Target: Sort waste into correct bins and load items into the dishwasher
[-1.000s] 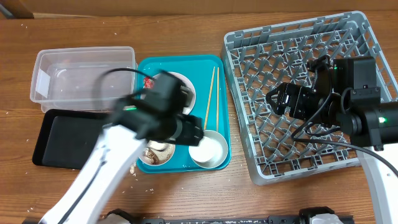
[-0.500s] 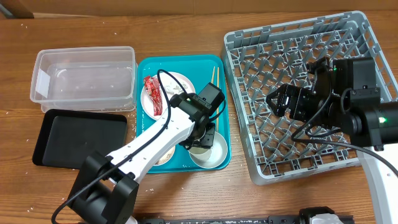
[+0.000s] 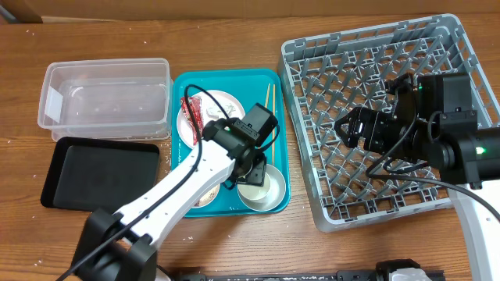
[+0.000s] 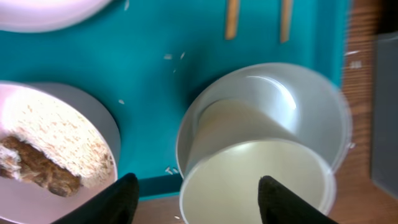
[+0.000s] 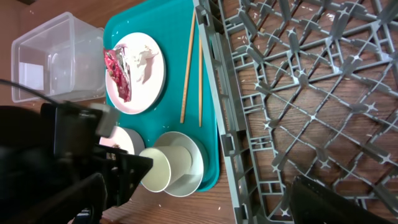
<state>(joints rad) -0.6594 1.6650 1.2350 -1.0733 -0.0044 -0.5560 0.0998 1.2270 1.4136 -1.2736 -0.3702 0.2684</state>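
Note:
The white cup (image 3: 255,190) is under my left gripper and the grey dish rack (image 3: 361,173) is under my right gripper, so my left gripper should pass the cup across before loading.
My left gripper (image 3: 254,173) hangs open over the teal tray's front right corner. In the left wrist view its fingers (image 4: 118,200) stand either side of the left rim of a white cup (image 4: 249,180), not closed on it. The cup lies tilted in a white bowl (image 4: 311,99). A second bowl (image 4: 50,143) holds rice and a brown food piece. The plate (image 5: 140,68) carries a red wrapper (image 5: 118,71) and a white paper scrap (image 5: 147,57). Two chopsticks (image 5: 188,68) lie on the tray. My right gripper (image 3: 348,129) is open and empty above the grey dish rack (image 3: 375,47).
The clear tub (image 3: 105,97) stands at the back left, with the black tray (image 3: 98,176) in front of it. The teal serving tray (image 3: 226,78) sits between them and the rack. Loose rice grains lie on the teal tray (image 4: 171,169) and on the wood.
My left arm has come down over the teal tray and settled lower at the cup and bowl. The right arm has not moved.

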